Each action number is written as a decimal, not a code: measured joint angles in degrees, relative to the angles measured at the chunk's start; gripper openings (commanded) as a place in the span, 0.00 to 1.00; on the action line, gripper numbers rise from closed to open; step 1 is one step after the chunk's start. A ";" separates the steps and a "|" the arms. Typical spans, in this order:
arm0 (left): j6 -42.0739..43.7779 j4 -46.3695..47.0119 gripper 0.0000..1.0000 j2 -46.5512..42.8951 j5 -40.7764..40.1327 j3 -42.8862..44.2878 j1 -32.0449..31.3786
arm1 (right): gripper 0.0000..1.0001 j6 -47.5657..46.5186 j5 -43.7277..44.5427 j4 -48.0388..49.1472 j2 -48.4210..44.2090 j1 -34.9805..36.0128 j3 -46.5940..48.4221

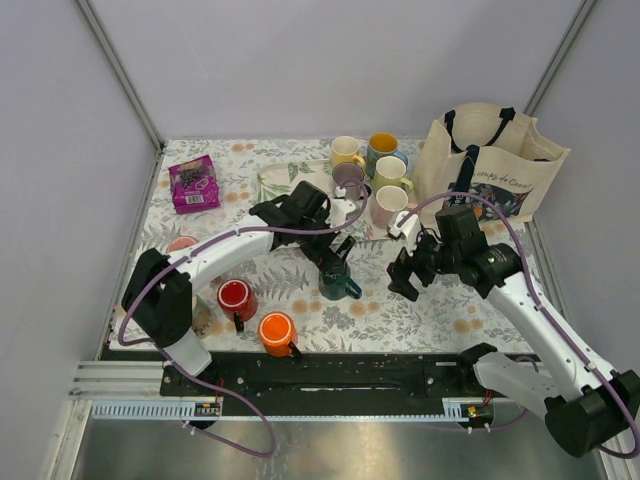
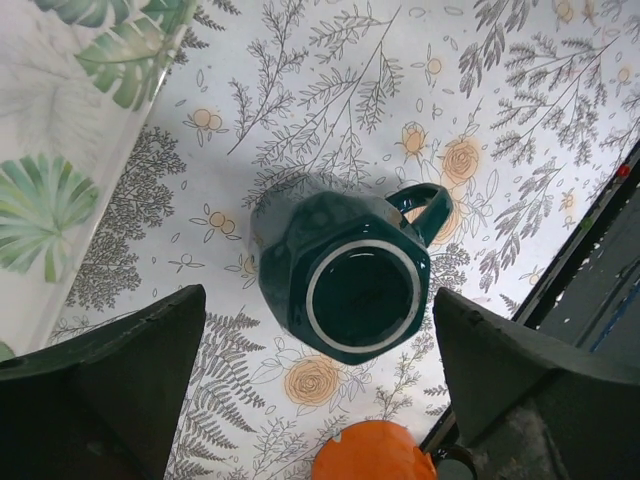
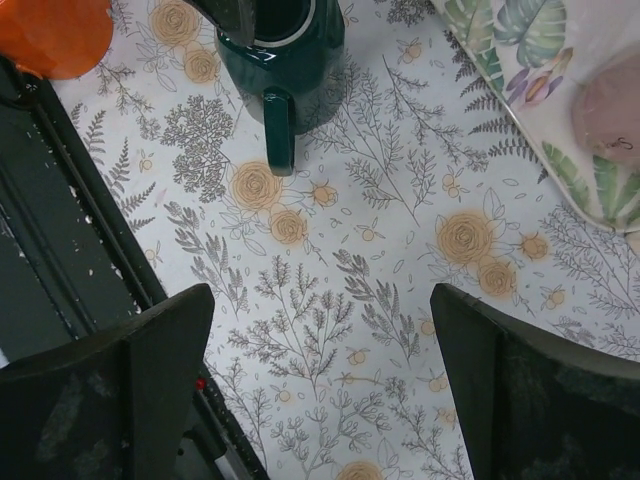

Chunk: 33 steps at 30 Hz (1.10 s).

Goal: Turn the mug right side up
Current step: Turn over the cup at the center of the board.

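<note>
The dark green mug is standing with its base up and its handle point(image 1: 353, 289) toward my right gripper. Next, my right gripper lifts the mug so that my left gripper can take its rim point(image 1: 333, 297).
The dusty salmon-pink mug point(image 1: 182, 243) sits at the far left of the table, partly hidden behind my left arm; I cannot tell which way up it stands. It shows in neither wrist view. My left gripper point(image 1: 335, 254) is far from it, open and empty, hovering over a dark green mug point(image 1: 339, 281). In the left wrist view the gripper point(image 2: 318, 300) has its jaws wide on either side of the green mug point(image 2: 345, 275), not touching it. My right gripper point(image 1: 403, 278) is open and empty over bare tablecloth, as the right wrist view point(image 3: 320, 300) also shows.
A red mug point(image 1: 236, 297) and an orange mug point(image 1: 276, 330) stand near the front. A leaf-print tray point(image 1: 280, 182), several mugs including a pale pink one point(image 1: 388, 205) and a mauve-grey one point(image 1: 348, 180), a tote bag point(image 1: 490, 160) and a purple packet point(image 1: 194, 183) are at the back.
</note>
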 measured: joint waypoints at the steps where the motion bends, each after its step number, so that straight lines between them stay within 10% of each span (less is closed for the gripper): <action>1: -0.24 -0.11 0.99 -0.63 -0.28 0.07 0.07 | 0.99 -0.31 -0.11 1.16 -1.40 0.00 -1.40; 17: 0.87 0.74 0.99 -19.21 -27.58 14.19 7.54 | 1.00 3.87 0.37 11.76 13.05 8.09 -2.71; 33: -1.55 -0.33 0.99 -24.06 -15.34 2.64 13.57 | 0.76 14.67 8.44 20.13 26.08 15.17 1.97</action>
